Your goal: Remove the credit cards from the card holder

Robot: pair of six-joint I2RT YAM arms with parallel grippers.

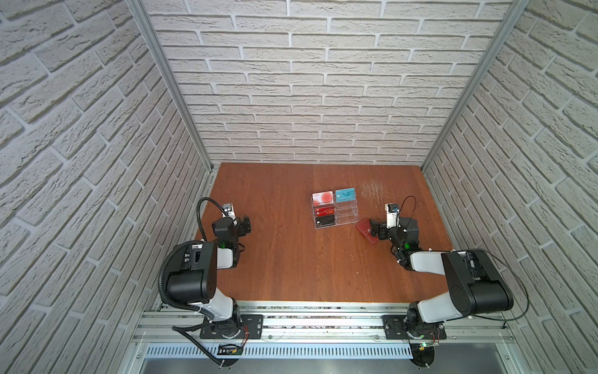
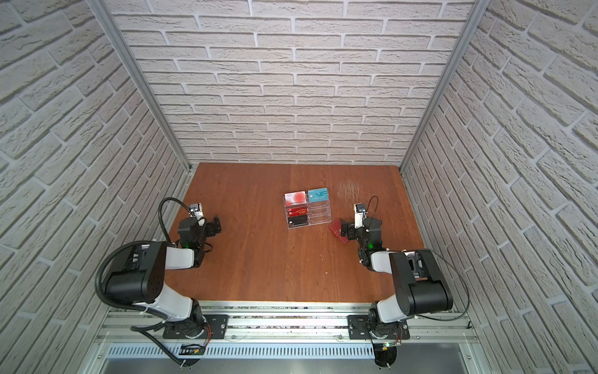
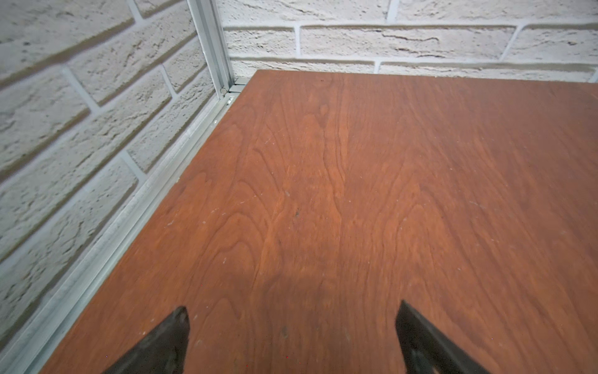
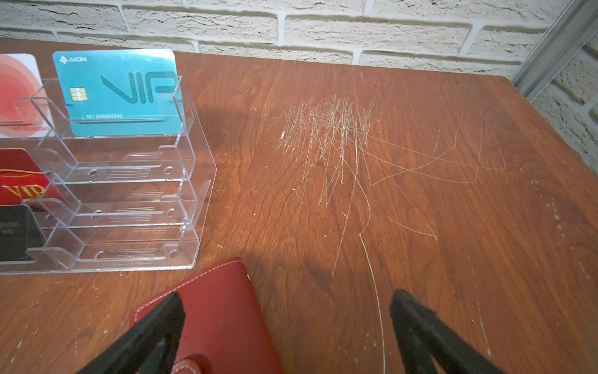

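Note:
The acrylic stand crowds the card holder's corner point(image 1: 360, 225). My left gripper and my right gripper should move the stand out of the way by its ends point(image 1: 357, 211) before opening the holder.
The card holder point(image 1: 364, 230) point(image 2: 336, 231) point(image 4: 223, 307) is a small red leather-like wallet with white stitching. It lies shut on the wooden table point(image 1: 291, 259), its snap tab point(image 4: 191, 365) fastened. The credit cards inside it are hidden. My right gripper point(image 1: 375, 229) point(image 2: 346, 228) point(image 4: 286, 299) is open just over the holder's right edge. One finger point(image 4: 161, 320) is above the red cover and the other is above bare wood. My left gripper point(image 1: 244, 225) point(image 2: 216, 225) point(image 3: 293, 307) is open over bare table at the far left.
A clear acrylic tiered stand point(image 1: 344, 215) point(image 2: 318, 216) point(image 4: 129, 194) stands just left of the holder. It holds a teal VIP card point(image 4: 119, 94), a pink-and-white card point(image 4: 16, 97), a red VIP card point(image 4: 19, 184) and a black card point(image 4: 16, 233). Scratches point(image 4: 333, 129) mark the wood beyond the right gripper.

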